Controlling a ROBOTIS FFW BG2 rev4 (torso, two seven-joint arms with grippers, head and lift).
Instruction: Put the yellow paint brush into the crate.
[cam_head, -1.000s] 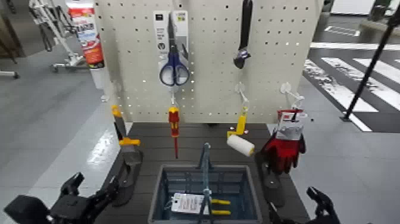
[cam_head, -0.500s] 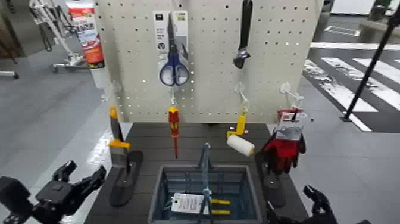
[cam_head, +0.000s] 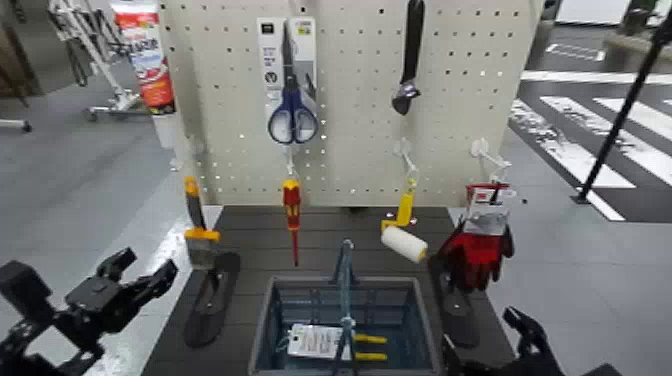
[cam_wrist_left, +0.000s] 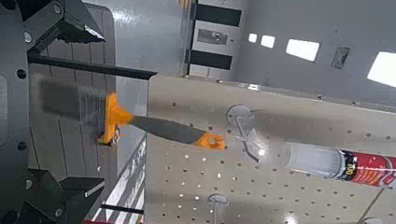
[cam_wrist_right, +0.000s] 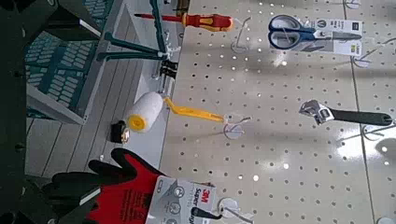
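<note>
My gripper will pull the yellow paint brush (cam_head: 200, 222) back toward my base. The brush hangs from an open-ended white hook (cam_wrist_left: 248, 135), so it will then slide off the end of the hook.
The yellow paint brush (cam_head: 196, 228) hangs at the left edge of the pegboard, dark handle up, yellow band and grey bristles down. In the left wrist view the brush (cam_wrist_left: 140, 123) lies ahead, between my spread fingers (cam_wrist_left: 70, 23). My left gripper (cam_head: 140, 268) is open and empty, low and to the left of the brush, apart from it. The grey-blue crate (cam_head: 420, 318) with its tall handle bar stands at the table's front middle; it also shows in the right wrist view (cam_wrist_right: 65, 70). My right gripper (cam_head: 522, 330) waits open at the front right.
On the pegboard (cam_head: 350, 100) hang scissors (cam_head: 292, 115), a wrench (cam_head: 410, 60), a red-and-yellow screwdriver (cam_head: 292, 215), a yellow-handled roller (cam_head: 403, 238) and red gloves (cam_head: 480, 245). Two dark flat feet (cam_head: 212, 295) lie on the table. A tagged pack (cam_head: 320, 342) lies in the crate.
My left gripper has drawn back to the left and risen, away from the table edge. The brush has swung slightly to the left on its hook. The right arm has barely moved.
</note>
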